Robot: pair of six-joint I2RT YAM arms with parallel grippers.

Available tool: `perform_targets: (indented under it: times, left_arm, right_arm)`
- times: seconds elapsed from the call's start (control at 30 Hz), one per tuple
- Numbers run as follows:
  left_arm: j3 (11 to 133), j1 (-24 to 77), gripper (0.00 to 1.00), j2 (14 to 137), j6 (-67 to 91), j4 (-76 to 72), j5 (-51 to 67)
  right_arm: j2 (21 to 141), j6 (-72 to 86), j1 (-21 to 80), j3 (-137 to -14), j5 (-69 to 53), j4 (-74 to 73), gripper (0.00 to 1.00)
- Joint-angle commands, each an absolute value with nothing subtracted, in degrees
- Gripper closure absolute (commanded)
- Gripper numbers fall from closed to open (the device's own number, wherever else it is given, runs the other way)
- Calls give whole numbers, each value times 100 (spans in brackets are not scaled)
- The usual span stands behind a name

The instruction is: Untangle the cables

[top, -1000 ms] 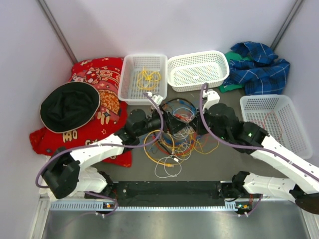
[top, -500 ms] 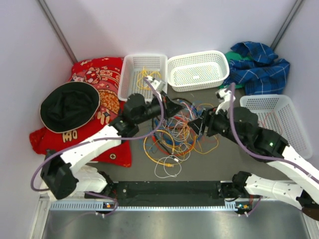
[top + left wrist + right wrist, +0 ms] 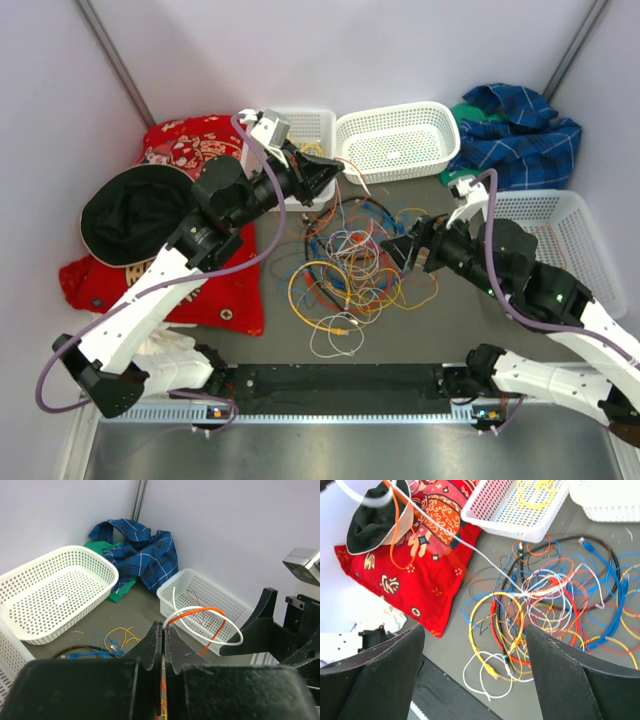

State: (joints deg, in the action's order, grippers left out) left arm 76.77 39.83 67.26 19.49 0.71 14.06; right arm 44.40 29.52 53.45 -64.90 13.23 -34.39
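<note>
My right gripper should close on the orange wire (image 3: 396, 526) next, because my left gripper holds its loose end (image 3: 402, 566) up above the pile, while the rest still runs down into the tangle.
The cables (image 3: 355, 265) lie in a tangled pile of yellow, orange, blue, white and red loops on the grey table, also seen in the right wrist view (image 3: 545, 600). My left gripper (image 3: 337, 172) is raised above the pile's far left, shut (image 3: 163, 626) on a white wire (image 3: 210, 632) and an orange wire (image 3: 200, 611) that loop out past its tips. Taut strands run from it down into the pile. My right gripper (image 3: 395, 248) hovers at the pile's right edge, open (image 3: 475, 630) with nothing between its fingers.
Three white baskets stand around the pile: one at the back left (image 3: 262, 160) holding a yellow cable, one at the back middle (image 3: 395, 140), one at the right (image 3: 555, 235). A red cloth (image 3: 205, 190) with a black hat (image 3: 140, 212) lies at the left; a blue plaid cloth (image 3: 520, 135) at the back right.
My left gripper shut on wires in the pile and rose to the back left, drawing them up. My right gripper opened, let go and pulled back to the right.
</note>
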Motion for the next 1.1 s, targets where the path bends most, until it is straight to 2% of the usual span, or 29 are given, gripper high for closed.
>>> perform_targets:
  times: [0.0, 0.4, 0.6, 0.63, 0.67, 0.7, 0.73, 0.8, 0.87, 1.07]
  left_arm:
    - [7866, 3981, 100, 6759, 1951, 334, 1494]
    - [7945, 3981, 100, 6689, 1986, 422, 1591]
    - [8007, 3981, 100, 6653, 2013, 466, 1626]
    - [8016, 3981, 100, 6653, 2013, 466, 1635]
    - [8007, 3990, 100, 6645, 2013, 475, 1635]
    - [8016, 3982, 100, 6627, 2013, 475, 1626]
    - [8007, 3981, 100, 6636, 2013, 501, 1617]
    - [7998, 3982, 100, 6627, 1986, 536, 1600]
    - [7963, 3990, 100, 6592, 1960, 545, 1565]
    - [7770, 3981, 100, 6495, 1951, 571, 1118]
  right_arm:
    - [4798, 2506, 5396, -6793, 1283, -2708, 20]
    - [5967, 2074, 5396, -6768, 1432, -1556, 25]
    - [6460, 2056, 5370, -6636, 1564, -1117, 37]
    - [6486, 2083, 5361, -6575, 1564, -1012, 39]
    - [6512, 2127, 5353, -6470, 1573, -793, 50]
    - [6513, 2144, 5361, -6417, 1608, -713, 55]
    - [6530, 2162, 5361, -6381, 1634, -634, 68]
    - [6530, 2206, 5361, -6346, 1670, -598, 81]
    - [6417, 2223, 5361, -6285, 1705, -598, 99]
    - [5688, 2276, 5361, -6354, 2003, -1124, 100]
